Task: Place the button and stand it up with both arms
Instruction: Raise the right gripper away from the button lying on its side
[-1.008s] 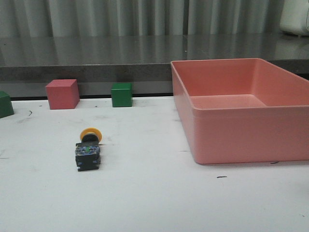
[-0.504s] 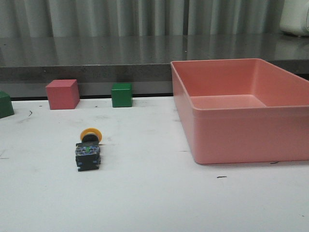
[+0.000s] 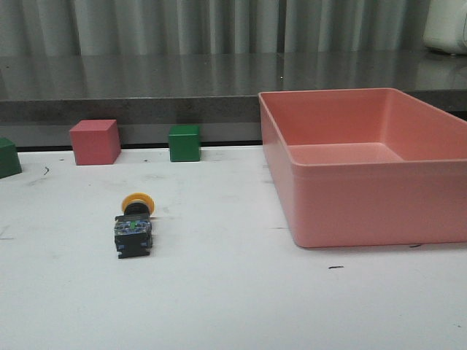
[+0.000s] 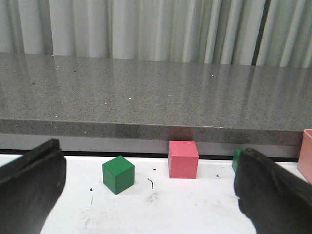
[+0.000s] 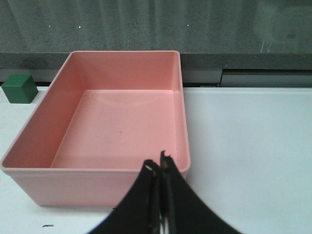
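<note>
The button lies (image 3: 133,235) on its side, a long way from my right gripper at the pink bin. My left gripper should pick it up and turn its yellow cap (image 3: 137,200) upward.
The button (image 3: 133,224) lies on its side on the white table at the left in the front view, its yellow cap toward the back and its black base toward the front. Neither arm shows in the front view. My left gripper (image 4: 146,190) is open and empty in the left wrist view, with its two black fingers (image 4: 29,185) wide apart at the frame's sides; the button is out of that view. My right gripper (image 5: 158,165) is shut and empty, held short of the pink bin (image 5: 97,173), on its near side.
A large pink bin (image 3: 350,211) stands at the right of the table. A pink cube (image 3: 95,141) and a green cube (image 3: 184,143) sit along the back edge, and another green cube (image 3: 7,157) at the far left. A grey counter runs behind the table.
</note>
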Motion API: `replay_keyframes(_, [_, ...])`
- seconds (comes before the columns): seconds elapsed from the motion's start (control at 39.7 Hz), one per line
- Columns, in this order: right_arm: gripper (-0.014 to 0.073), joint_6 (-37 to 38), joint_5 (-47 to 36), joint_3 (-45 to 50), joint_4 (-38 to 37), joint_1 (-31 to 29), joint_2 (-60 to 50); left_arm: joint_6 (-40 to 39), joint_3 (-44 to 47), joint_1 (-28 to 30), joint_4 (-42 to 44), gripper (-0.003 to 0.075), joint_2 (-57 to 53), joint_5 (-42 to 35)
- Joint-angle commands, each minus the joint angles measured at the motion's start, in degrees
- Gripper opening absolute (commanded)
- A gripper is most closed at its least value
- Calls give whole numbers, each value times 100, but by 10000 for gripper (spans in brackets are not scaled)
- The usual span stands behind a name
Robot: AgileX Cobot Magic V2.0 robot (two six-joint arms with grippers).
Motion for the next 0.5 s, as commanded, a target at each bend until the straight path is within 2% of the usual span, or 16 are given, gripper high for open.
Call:
replay_keyframes(0.0, [-69, -61, -491, -148, -80, -43, 14, -9, -203, -26, 5, 671, 70, -454])
replay_keyframes(0.28, [-69, -61, -491, -148, -80, -43, 14, 2, -395, -145, 8, 671, 619, -376])
replay_keyframes(0.48, [-69, -61, -491, -148, -80, -43, 14, 7, -931, -1033, 16, 671, 1775, -324])
